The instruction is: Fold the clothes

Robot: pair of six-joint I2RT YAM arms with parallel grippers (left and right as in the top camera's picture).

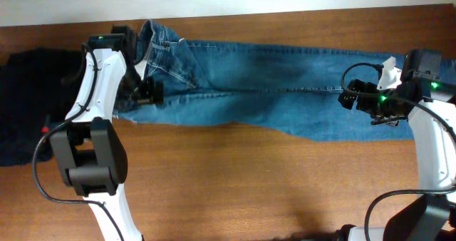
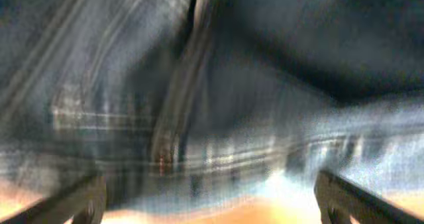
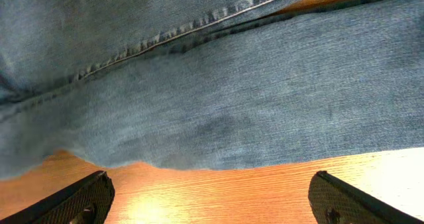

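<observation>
My left gripper is to take the denim (image 1: 187,95) near the jeans' crotch and pull it toward the front before folding, because the waist end of the jeans (image 1: 162,57) lies bunched up.
The clothes, a pair of blue jeans (image 1: 271,91), lie stretched left to right across the wooden table (image 1: 235,184), waist at the left and legs at the right. My left gripper (image 1: 148,91) hovers over the waist end near its front edge. In the blurred left wrist view, denim with light seams (image 2: 199,85) fills the frame, and the left gripper (image 2: 212,207) is open, its jaws wide apart over the fabric edge. My right gripper (image 1: 351,97) is over the leg end. In the right wrist view the right gripper (image 3: 212,197) is open over bare wood, just short of the denim edge (image 3: 218,105).
A black garment (image 1: 28,105) with a small red tag (image 1: 46,127) lies at the table's far left, beside the left arm. The table's far edge (image 1: 285,14) runs just behind the jeans. Bare wood spans the front half of the table.
</observation>
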